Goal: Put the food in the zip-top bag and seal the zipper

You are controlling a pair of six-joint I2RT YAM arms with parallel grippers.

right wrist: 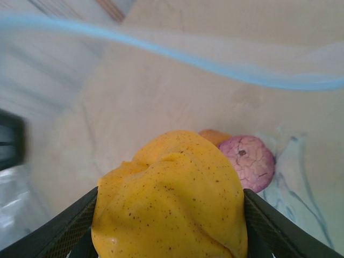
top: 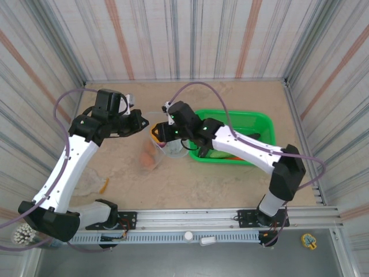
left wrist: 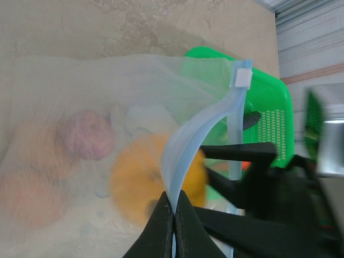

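My right gripper should keep moving the yellow pepper into the bag and let go beside the purple-pink ball [right wrist: 250,163], as the light-blue zipper [right wrist: 174,52] arches clear above the pepper.
My left gripper [left wrist: 174,200] is shut on the light-blue zipper [left wrist: 199,134] of the clear zip-top bag [left wrist: 80,97], holding its mouth up. Through the plastic I see a purple-pink ball [left wrist: 86,134], orange round pieces [left wrist: 27,196] and the yellow pepper [left wrist: 145,180]. My right gripper [right wrist: 169,215] is shut on the yellow pepper [right wrist: 172,199] and sits inside the bag's mouth, with the zipper [right wrist: 215,67] arching above it. Beyond the pepper lie the purple-pink ball [right wrist: 250,161] and an orange piece [right wrist: 215,137]. From above, both grippers meet at the bag [top: 158,147].
The green mesh basket [top: 262,124] stands right of the bag under my right arm, with more food inside. A clear plastic bag with an orange edge [top: 104,185] lies on the table at the front left. Striped walls close in the table.
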